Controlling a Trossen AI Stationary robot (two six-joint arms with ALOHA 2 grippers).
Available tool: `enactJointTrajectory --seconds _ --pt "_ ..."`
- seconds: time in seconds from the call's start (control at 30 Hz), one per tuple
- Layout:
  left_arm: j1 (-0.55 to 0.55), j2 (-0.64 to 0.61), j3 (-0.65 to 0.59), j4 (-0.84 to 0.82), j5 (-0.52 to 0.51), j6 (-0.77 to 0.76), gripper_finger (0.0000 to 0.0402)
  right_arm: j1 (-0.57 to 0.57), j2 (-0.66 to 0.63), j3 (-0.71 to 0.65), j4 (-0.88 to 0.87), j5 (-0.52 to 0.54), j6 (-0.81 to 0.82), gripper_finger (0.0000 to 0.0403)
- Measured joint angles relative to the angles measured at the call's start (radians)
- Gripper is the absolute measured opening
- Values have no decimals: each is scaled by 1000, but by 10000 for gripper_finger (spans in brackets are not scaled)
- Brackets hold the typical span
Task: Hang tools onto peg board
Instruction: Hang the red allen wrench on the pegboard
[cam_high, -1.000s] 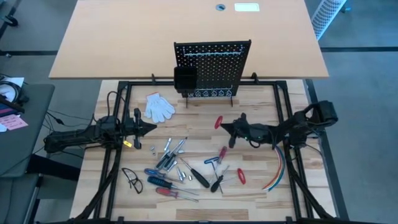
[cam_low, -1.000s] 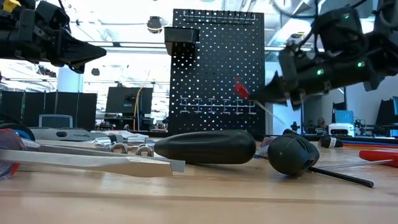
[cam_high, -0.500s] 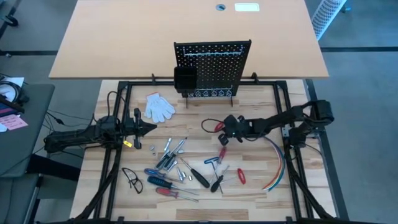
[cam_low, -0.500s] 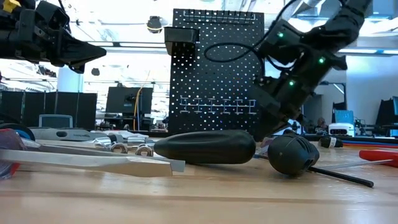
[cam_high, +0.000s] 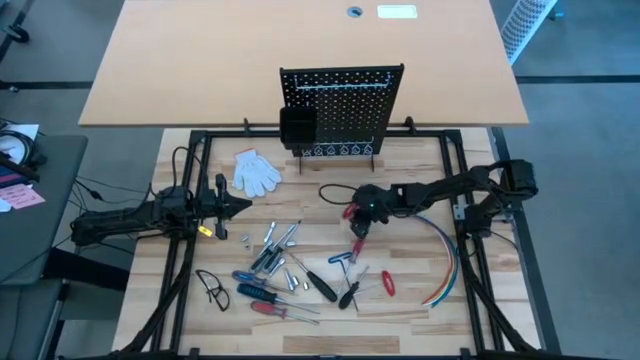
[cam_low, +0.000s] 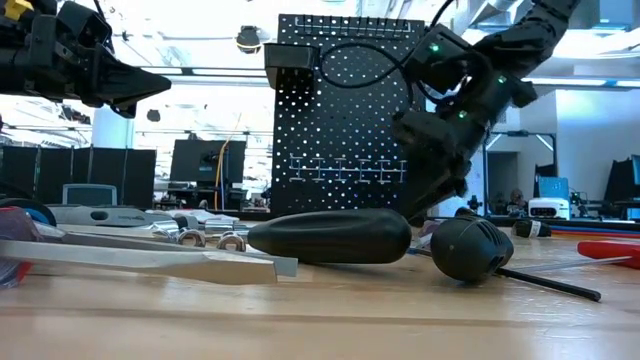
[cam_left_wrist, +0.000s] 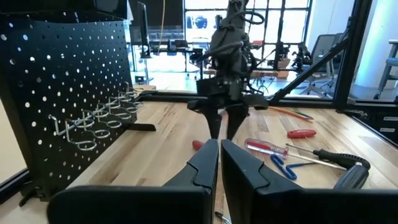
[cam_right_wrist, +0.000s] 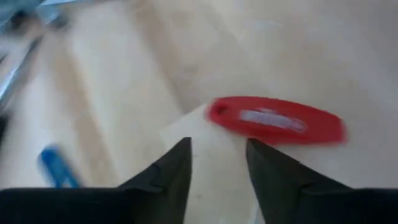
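Observation:
The red-handled tool's handle (cam_right_wrist: 277, 119) runs lengthwise across the open fingers of my right gripper, so I should rotate that gripper and pinch the handle's narrow width (cam_right_wrist: 317, 129).
The black peg board (cam_high: 345, 100) stands upright at the table's far edge, also seen in the low view (cam_low: 345, 110). My right gripper (cam_right_wrist: 217, 149) is open and tipped down over the table's middle (cam_high: 356, 226). A red-handled tool (cam_right_wrist: 277, 120) lies flat on the wood just beyond its fingertips, clear of them (cam_high: 349, 212). Several more tools (cam_high: 290, 270) lie scattered toward the near edge, among them a red screwdriver (cam_high: 357, 245) and a blue T-handle key (cam_high: 342, 257). My left gripper (cam_high: 245, 207) waits at the left, shut and level (cam_left_wrist: 219, 155).
A white glove (cam_high: 257, 170) lies at the far left. Coloured cables (cam_high: 440, 265) curve along the right side. Safety glasses (cam_high: 212, 288) sit near left. A black bin (cam_high: 297, 127) hangs on the board's left. A big black handle (cam_low: 330, 237) lies close to the low camera.
My right gripper has gone toward the table's left and near edge, tipped from level to pointing down, and opened. The red-handled tool it held up in front of the peg board has been let go and now lies on the table.

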Motion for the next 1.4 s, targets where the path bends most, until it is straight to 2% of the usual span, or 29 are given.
enactJointTrajectory --seconds 0.07,0.23,0.37,0.6,0.83,1.1,1.23,1.4 --pt "0 0 0 0 0 0 16 -24 0 43 -69 -55 -131 192" --pt "0 0 0 0 0 0 16 -62 0 154 -236 -59 -568 214" --pt "0 0 0 0 0 0 16 -86 8 203 -288 -60 -768 229" --pt "0 0 0 0 0 0 16 -87 13 204 -349 -57 -1083 253" --pt "0 0 0 0 0 0 16 -94 121 222 -339 -53 -1197 246" --pt "0 0 0 1 0 0 16 -101 201 280 -400 -11 -1270 212" --pt "0 0 0 0 0 0 16 -100 195 284 -410 -10 -1191 189" --pt "0 0 0 0 0 0 16 -78 179 285 -328 9 -967 175"
